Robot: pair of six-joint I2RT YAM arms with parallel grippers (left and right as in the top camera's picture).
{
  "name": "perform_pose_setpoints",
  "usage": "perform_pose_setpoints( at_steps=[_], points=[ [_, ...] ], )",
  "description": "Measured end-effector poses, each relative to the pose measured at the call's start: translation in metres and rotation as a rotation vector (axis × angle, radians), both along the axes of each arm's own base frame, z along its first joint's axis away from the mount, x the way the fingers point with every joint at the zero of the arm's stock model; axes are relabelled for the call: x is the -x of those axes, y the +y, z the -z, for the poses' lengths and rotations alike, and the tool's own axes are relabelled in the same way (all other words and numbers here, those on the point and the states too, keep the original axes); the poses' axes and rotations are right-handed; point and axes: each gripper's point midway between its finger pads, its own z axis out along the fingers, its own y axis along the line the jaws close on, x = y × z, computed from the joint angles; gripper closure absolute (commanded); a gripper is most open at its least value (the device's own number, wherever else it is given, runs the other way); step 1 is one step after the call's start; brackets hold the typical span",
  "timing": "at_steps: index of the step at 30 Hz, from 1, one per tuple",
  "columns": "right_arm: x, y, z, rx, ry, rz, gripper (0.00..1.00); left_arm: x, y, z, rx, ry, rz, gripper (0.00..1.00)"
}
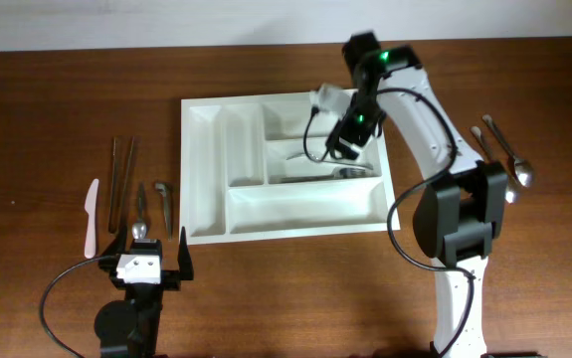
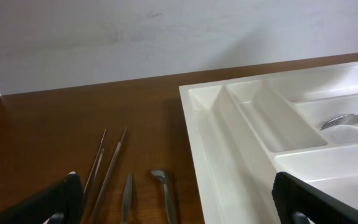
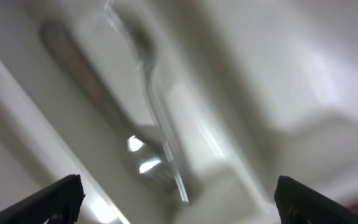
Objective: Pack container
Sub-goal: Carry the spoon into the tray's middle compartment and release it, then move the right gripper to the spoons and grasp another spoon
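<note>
My right gripper keeps going toward the farther spoon and closes on its handle (image 1: pixel 499 137). The metal fork is inside its compartment (image 1: pixel 348 173) and the spoons are lying free.
The white cutlery tray (image 1: pixel 206 179) lies mid-table; it also shows in the left wrist view (image 2: pixel 228 155). A metal fork (image 1: pixel 325 176) lies in its middle long compartment, blurred in the right wrist view (image 3: pixel 147 155). My right gripper (image 1: pixel 343 147) hovers above that compartment, open and empty, its fingertips at both lower corners of the right wrist view (image 3: pixel 175 208). My left gripper (image 1: pixel 152 267) is open and empty near the table's front edge, left of the tray, with loose utensils lying beyond its fingers (image 2: pixel 175 208).
Left of the tray lie a white plastic knife (image 1: pixel 91 217), two brown chopsticks (image 1: pixel 121 179) and two small metal utensils (image 1: pixel 164 204). Right of the tray lie metal spoons (image 1: pixel 509 159). A white wall stands behind the table (image 2: pixel 166 37).
</note>
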Motion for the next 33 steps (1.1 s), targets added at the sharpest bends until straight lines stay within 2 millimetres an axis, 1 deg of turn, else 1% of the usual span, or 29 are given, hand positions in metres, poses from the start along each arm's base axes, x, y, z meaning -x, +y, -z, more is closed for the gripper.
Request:
perform_pose_setpoints(
  at_steps=[2,5,6,7,8,9,11,13,14,15,16,18,20,21,26,28,31,33],
  points=[
    [-0.011,-0.003,-0.029,-0.02,-0.048,0.054,0.01,0.0,0.0,0.0,0.0,0.0,0.0,0.01],
    [-0.036,-0.019,-0.073,-0.07,-0.157,0.196,0.01,0.0,0.0,0.0,0.0,0.0,0.0,0.01],
    [-0.045,-0.029,-0.087,-0.092,-0.19,0.266,0.01,0.0,0.0,0.0,0.0,0.0,0.0,0.01],
    [-0.051,-0.041,-0.097,-0.108,-0.214,0.325,0.01,0.0,0.0,0.0,0.0,0.0,0.0,0.01],
    [-0.057,-0.057,-0.107,-0.125,-0.233,0.397,0.01,0.0,0.0,0.0,0.0,0.0,0.0,0.01],
    [-0.061,-0.069,-0.111,-0.132,-0.243,0.442,0.01,0.0,0.0,0.0,0.0,0.0,0.0,0.01],
    [-0.064,-0.101,-0.114,-0.133,-0.244,0.54,0.01,0.0,0.0,0.0,0.0,0.0,0.0,0.01],
    [-0.06,-0.137,-0.111,-0.105,-0.224,0.636,0.0,0.0,0.0,0.0,0.0,0.0,0.0,0.01],
    [-0.058,-0.154,-0.109,-0.089,-0.218,0.677,0.04,0.0,0.0,0.0,0.0,0.0,0.0,0.01],
    [-0.057,-0.166,-0.108,-0.076,-0.216,0.704,0.1,0.0,0.0,0.0,0.0,0.0,0.0,0.01],
    [-0.055,-0.187,-0.107,-0.055,-0.217,0.742,0.12,0.0,0.0,0.0,0.0,0.0,0.0,0.01],
    [-0.049,-0.217,-0.1,-0.02,-0.205,0.789,0.14,0.0,0.0,0.0,0.0,0.0,0.0,0.01],
    [-0.043,-0.242,-0.089,0.012,-0.186,0.819,0.22,0.0,0.0,0.0,0.0,0.0,0.0,0.01],
    [-0.04,-0.253,-0.082,0.028,-0.173,0.838,0.22,0.0,0.0,0.0,0.0,0.0,0.0,0.01],
    [-0.024,-0.304,-0.044,0.102,-0.12,0.912,0.22,0.0,0.0,0.0,0.0,0.0,0.0,0.01],
    [-0.019,-0.317,-0.029,0.119,-0.102,0.931,0.22,0.0,0.0,0.0,0.0,0.0,0.0,0.01],
    [-0.006,-0.34,0.009,0.145,-0.058,0.961,0.21,0.0,0.0,0.0,0.0,0.0,0.0,0.01],
    [0.0,-0.349,0.024,0.15,-0.047,0.978,0.21,0.0,0.0,0.0,0.0,0.001,0.0,0.01]
  ],
)
